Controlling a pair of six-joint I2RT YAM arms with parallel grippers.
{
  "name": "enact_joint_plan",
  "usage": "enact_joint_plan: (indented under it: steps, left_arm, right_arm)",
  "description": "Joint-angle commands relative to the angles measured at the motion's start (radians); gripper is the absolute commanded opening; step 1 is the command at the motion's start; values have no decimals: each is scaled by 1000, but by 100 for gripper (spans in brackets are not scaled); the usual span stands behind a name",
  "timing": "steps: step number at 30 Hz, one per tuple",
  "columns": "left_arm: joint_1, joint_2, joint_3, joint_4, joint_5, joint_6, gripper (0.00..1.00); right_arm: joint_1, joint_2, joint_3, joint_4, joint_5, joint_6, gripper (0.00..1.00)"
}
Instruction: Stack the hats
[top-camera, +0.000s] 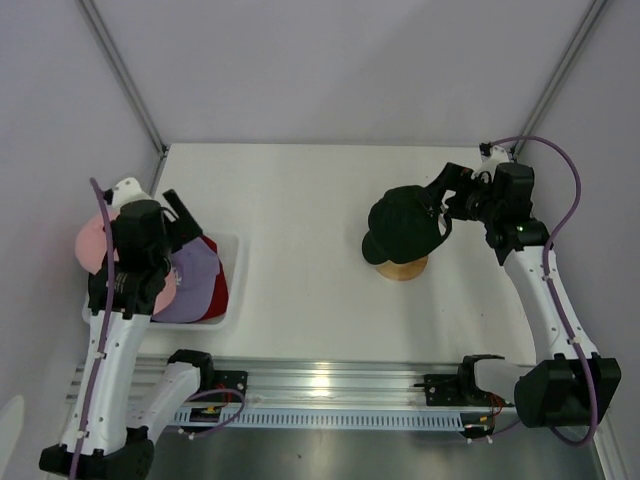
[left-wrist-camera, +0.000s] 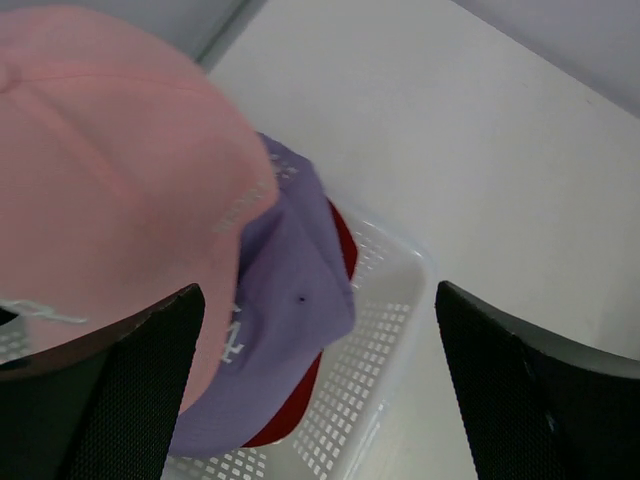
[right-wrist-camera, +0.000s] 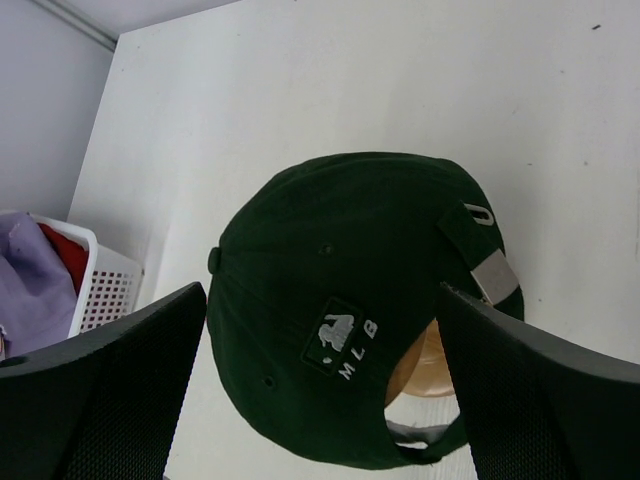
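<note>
My gripper will lift the pink cap (top-camera: 93, 241), and I should expect a black cap hidden under it, because the pink cap sits propped high past the basket's rim (top-camera: 86, 312).
A dark green cap (top-camera: 403, 226) with an MLB logo sits on the round wooden stand (top-camera: 403, 268); the right wrist view shows its back (right-wrist-camera: 340, 300) and strap buckle. My right gripper (top-camera: 440, 205) is open just right of it, its jaws either side of the cap's rear (right-wrist-camera: 320, 390), not touching. A pink cap (top-camera: 92, 243), a lavender cap (top-camera: 190, 280) and a red cap (top-camera: 216, 285) lie piled in the white mesh basket (top-camera: 232, 300). My left gripper (top-camera: 172, 225) is open above them, empty (left-wrist-camera: 320, 400). No white cap shows.
The basket's mesh wall (left-wrist-camera: 390, 330) stands at the table's left edge, also in the right wrist view (right-wrist-camera: 105, 285). Grey enclosure walls close in on both sides. The aluminium rail (top-camera: 330, 385) with the arm bases runs along the near edge.
</note>
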Motion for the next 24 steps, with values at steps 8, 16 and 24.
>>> enact_joint_plan:
  steps: [8,16,24]
  left_arm:
    - [358,-14,90,-80,-152,-99,99]
    - [466,52,39,-60,-123,-93,99]
    - [534,71,113,28,24,34,99]
  right_arm:
    - [23,47,36,102,-69,3,100]
    - [23,57,37,98,-53,-12,100]
    - [25,70,40,105,-76,-3,100]
